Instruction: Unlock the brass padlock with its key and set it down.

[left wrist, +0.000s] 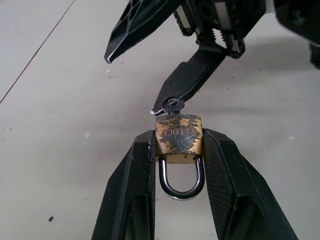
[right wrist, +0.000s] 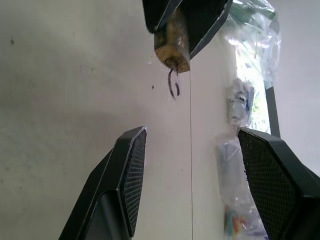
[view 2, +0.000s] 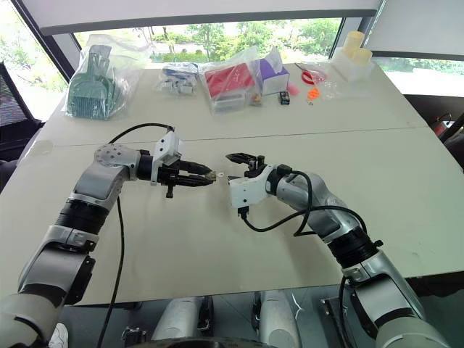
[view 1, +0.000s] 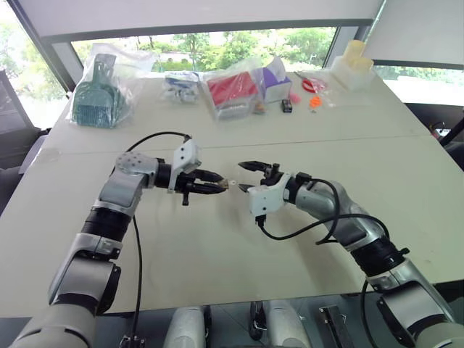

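Observation:
I should use my right gripper to turn the key and then take over the brass padlock's body, because the shackle is inside my left gripper's hold on that body.
My left gripper is shut on the brass padlock, its fingers pressing the two narrow sides. The silvery shackle points back toward the wrist, and both of its legs sit in the body. The key sticks out of the padlock's far end. My right gripper faces the left one over the middle of the table. It is open, with one fingertip right beside the key's head and nothing between the jaws.
Along the table's far edge lie a bag with a green item, a bag with a red item, a purple box, a small black item, red scissors and a white container. Black cables hang from both wrists.

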You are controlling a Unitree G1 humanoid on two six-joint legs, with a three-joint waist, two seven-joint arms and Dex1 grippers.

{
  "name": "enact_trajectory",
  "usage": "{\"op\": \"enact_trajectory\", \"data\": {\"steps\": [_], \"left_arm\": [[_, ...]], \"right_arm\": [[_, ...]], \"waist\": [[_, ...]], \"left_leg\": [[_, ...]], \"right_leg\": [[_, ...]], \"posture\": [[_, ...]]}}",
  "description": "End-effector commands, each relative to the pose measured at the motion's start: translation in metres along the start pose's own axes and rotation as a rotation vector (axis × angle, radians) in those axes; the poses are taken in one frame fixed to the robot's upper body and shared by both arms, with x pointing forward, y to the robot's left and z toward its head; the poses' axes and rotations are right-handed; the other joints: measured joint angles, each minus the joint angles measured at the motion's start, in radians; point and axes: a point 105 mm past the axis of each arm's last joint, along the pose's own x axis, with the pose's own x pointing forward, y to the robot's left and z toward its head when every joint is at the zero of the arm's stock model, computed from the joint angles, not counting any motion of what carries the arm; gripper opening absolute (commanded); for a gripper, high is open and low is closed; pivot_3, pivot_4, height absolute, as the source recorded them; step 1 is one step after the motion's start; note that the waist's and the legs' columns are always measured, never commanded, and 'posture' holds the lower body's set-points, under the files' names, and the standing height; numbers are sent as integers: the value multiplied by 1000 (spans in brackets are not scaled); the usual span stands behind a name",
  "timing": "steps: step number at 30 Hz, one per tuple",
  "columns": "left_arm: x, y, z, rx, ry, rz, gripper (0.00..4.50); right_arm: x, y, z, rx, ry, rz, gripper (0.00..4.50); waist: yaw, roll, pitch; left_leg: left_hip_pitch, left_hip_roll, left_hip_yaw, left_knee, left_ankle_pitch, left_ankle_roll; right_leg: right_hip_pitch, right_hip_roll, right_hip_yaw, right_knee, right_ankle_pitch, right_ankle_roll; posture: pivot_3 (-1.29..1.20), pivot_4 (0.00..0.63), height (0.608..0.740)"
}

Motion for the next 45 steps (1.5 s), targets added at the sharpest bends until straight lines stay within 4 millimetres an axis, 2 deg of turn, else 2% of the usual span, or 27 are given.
{"op": "enact_trajectory", "data": {"steps": [1,4,5,8,11,23,24,25,27,38,42,45], "left_arm": [[-4,3,14,45,-29,10,778],[-3,3,15,48,-28,12,778],[-2,4,15,50,-28,13,778],[-1,4,14,54,-29,18,778],[0,4,14,57,-27,22,778],[1,3,14,47,-35,16,778],[1,2,14,47,-35,14,778],[1,2,14,47,-35,14,778],[1,4,15,49,-35,21,778],[3,7,13,49,-32,50,778],[4,8,12,52,-28,52,778],[5,7,12,54,-27,49,778]], "right_arm": [[2,-14,13,-31,-52,-58,2900],[3,-15,16,-33,-61,-62,2900],[3,-16,16,-33,-62,-64,2668],[3,-18,18,-30,-71,-69,1630],[4,-18,21,-26,-82,-67,44],[6,-15,22,4,-81,-46,44],[5,-14,19,-1,-70,-45,571],[5,-15,17,-15,-60,-52,840],[5,-16,16,-32,-50,-55,1763],[6,-16,26,-25,-81,-62,1763],[6,-16,30,-21,-92,-60,45],[6,-14,30,-17,-94,-54,45]], "waist": [[0,0,0],[-1,0,0],[-1,0,0],[1,0,0],[1,0,0],[0,0,0],[0,0,0],[0,0,0],[0,0,0],[0,0,0],[0,0,0],[0,0,0]], "left_leg": [[0,0,0,0,0,0],[0,0,0,0,0,0],[0,0,0,0,0,0],[0,0,0,0,0,0],[0,0,0,0,0,0],[0,0,0,0,0,0],[0,0,0,0,0,0],[0,0,0,0,0,0],[0,0,0,0,0,0],[0,0,0,0,0,0],[0,0,0,0,0,0],[0,0,0,0,0,0]], "right_leg": [[0,0,0,0,0,0],[0,0,0,0,0,0],[0,0,0,0,0,0],[0,0,0,0,0,0],[0,0,0,0,0,0],[0,0,0,0,0,0],[0,0,0,0,0,0],[0,0,0,0,0,0],[0,0,0,0,0,0],[0,0,0,0,0,0],[0,0,0,0,0,0],[0,0,0,0,0,0]], "posture": [[0,150,740],[0,150,740],[0,150,740],[0,150,740],[0,150,740],[0,150,740],[0,150,740],[0,150,740],[0,150,740],[0,150,740],[0,150,740],[0,150,740]]}}
